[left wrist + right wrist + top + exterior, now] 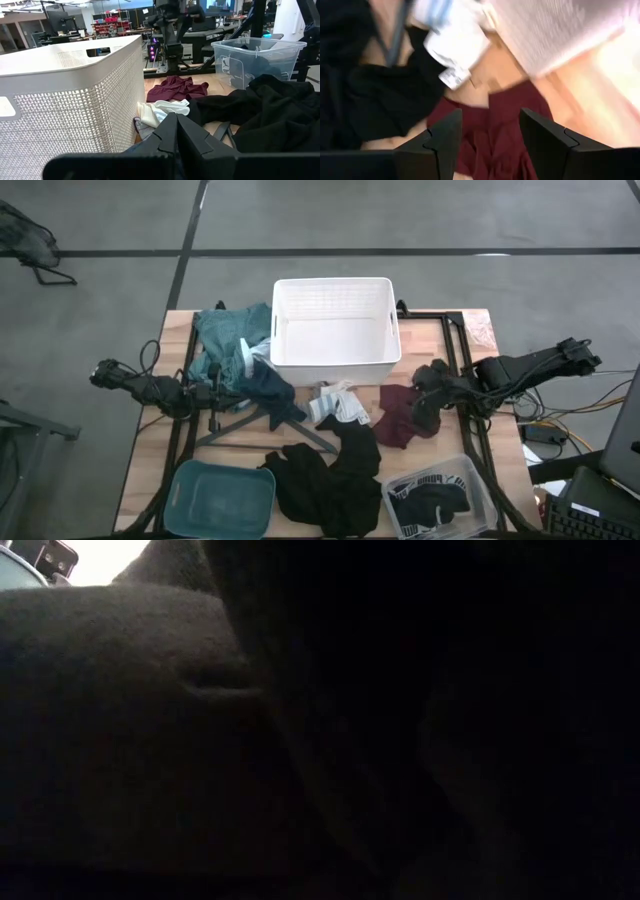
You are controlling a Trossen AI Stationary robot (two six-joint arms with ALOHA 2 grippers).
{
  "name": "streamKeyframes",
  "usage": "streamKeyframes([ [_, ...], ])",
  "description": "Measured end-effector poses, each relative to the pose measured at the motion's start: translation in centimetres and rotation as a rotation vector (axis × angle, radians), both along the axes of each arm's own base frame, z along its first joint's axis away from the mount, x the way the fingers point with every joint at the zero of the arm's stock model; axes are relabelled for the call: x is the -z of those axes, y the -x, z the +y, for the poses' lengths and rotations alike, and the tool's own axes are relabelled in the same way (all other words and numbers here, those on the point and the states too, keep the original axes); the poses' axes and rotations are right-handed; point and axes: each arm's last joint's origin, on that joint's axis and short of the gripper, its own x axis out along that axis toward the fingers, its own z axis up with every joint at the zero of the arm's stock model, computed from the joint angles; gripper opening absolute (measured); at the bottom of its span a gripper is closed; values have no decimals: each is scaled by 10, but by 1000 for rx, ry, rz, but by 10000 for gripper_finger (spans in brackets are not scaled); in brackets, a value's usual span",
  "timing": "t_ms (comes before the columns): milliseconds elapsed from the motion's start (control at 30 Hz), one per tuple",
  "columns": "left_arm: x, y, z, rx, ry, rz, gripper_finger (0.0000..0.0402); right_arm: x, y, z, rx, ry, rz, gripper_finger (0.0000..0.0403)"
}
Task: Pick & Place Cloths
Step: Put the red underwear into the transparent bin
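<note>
I should go on lowering my right gripper before it closes on the maroon cloth (pixel 396 420), because the cloth's folds (pixel 491 137) run between its open fingers, clear of the black cloth.
A white mesh basket (pixel 330 330) stands at the table's far middle. Cloths lie around it: teal-green (pixel 225 335) to its left, navy (pixel 268 385), a small white and grey-striped piece (pixel 335 405), maroon (pixel 405 415) and black (pixel 325 475). My left gripper (pixel 215 392) is shut (pixel 176 132) beside the navy cloth (pixel 142 145), pointing toward the table's right. My right gripper (pixel 430 395) is open (pixel 490 135) above the maroon cloth (pixel 492 125), its fingers standing either side of it. Dark cloth fills the low view. My left gripper's shut fingers (pixel 192 137) are level over the navy cloth's edge (pixel 140 147). I cannot tell whether they touch it. No cloth shows between them.
A dark grey hanger (pixel 255 425) lies under the navy cloth. A teal bin (pixel 220 498) sits at the near left. A clear bin (pixel 440 498) at the near right holds a black cloth with white lettering. Bare wood shows at the table's far right (pixel 440 340).
</note>
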Motion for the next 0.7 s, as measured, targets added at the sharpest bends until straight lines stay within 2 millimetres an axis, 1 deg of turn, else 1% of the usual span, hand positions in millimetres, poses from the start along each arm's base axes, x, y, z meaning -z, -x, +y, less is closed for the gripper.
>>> streamKeyframes([
  [200,0,0,0,0,0,0,12,18,0,-13,110,-93,82,194],
  [367,0,0,0,0,0,0,12,37,5,-23,187,-115,159,187],
  [533,0,0,0,0,0,0,12,52,6,-26,228,-118,212,193],
  [700,0,0,0,1,0,0,12,66,4,-26,281,-159,265,207],
])
